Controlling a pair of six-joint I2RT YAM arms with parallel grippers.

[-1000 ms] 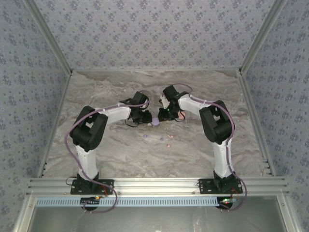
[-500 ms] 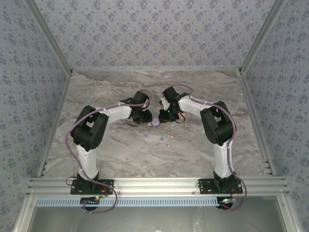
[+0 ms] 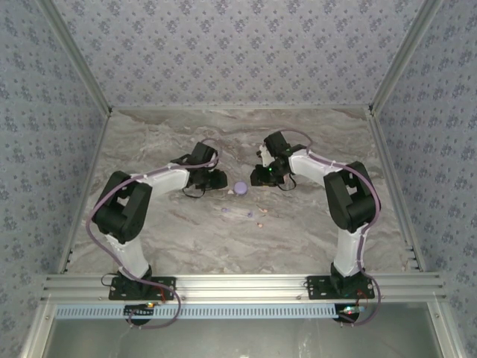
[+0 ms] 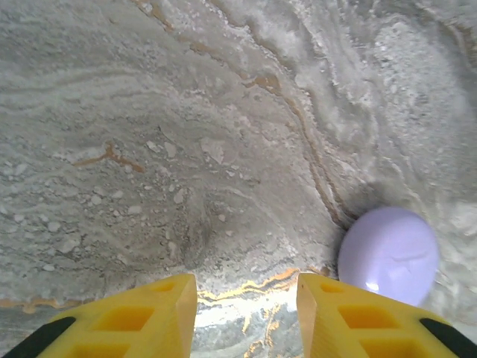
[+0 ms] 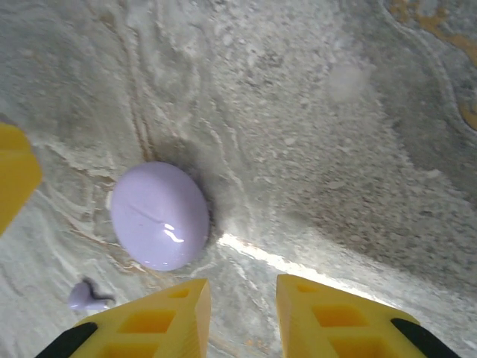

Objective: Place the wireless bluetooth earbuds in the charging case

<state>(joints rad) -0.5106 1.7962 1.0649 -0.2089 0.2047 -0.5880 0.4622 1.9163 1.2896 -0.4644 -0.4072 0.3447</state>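
The shut charging case lies loose outside my left gripper's fingers, so next my right gripper braces the case's far side while my left gripper takes it.
The charging case, a shut lilac oval, lies on the marble table between the two grippers. In the left wrist view the case sits just right of my left gripper, whose yellow fingers stand apart with bare table between them. In the right wrist view the case lies up and left of my right gripper, also open and empty. A lilac earbud rests near the case. From above, several tiny lilac and pink earbuds lie scattered nearer the arm bases. The left gripper and right gripper flank the case.
A yellow finger of the left gripper pokes in at the left edge of the right wrist view. Patterned walls enclose the table on three sides. An aluminium rail runs along the near edge.
Both grippers have drawn apart from the lilac case, left going left and right going right. Their jaws have opened and the case now lies free on the table.
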